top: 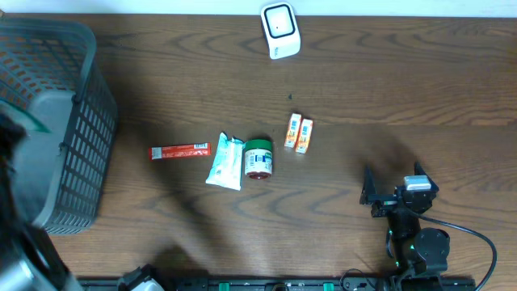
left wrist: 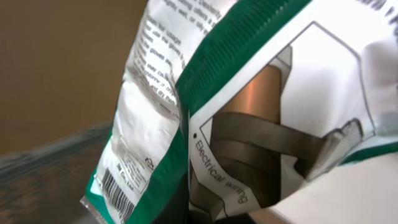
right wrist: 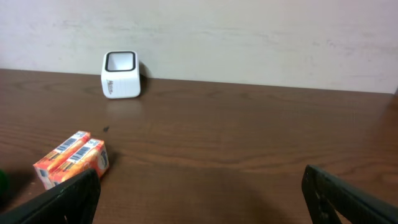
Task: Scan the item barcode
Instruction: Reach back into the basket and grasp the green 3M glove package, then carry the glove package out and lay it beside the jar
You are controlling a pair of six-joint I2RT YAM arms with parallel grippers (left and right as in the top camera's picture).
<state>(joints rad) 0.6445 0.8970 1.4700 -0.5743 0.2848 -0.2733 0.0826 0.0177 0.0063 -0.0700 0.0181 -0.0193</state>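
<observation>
My left gripper should keep carrying the packet until it lies beside the white pouch with its barcode up, and then let go, because the packet's barcode (left wrist: pixel 117 194) faces back toward this gripper.
A white and green packet (left wrist: pixel 155 112) with a drawing of wrapped wire fills the left wrist view, very close to the camera. Its barcode (left wrist: pixel 117 193) shows at the lower left corner. My left gripper is shut on this packet, and its fingers are hidden behind it. In the overhead view the left arm (top: pixel 12 170) is a dark blur over the basket at the far left. The white scanner (top: pixel 279 31) stands at the table's back edge, also visible as a scanner (right wrist: pixel 120 74) against the wall. My right gripper (top: pixel 393 196) rests open at the front right, nothing between its fingers (right wrist: pixel 62 199).
A grey mesh basket (top: pixel 77 121) stands at the left. Mid-table lie a red stick pack (top: pixel 179 151), a white pouch (top: pixel 225 161), a green-lidded jar (top: pixel 258 158) and two orange boxes (top: pixel 298 132). The orange boxes (right wrist: pixel 71 158) lie left of the right gripper.
</observation>
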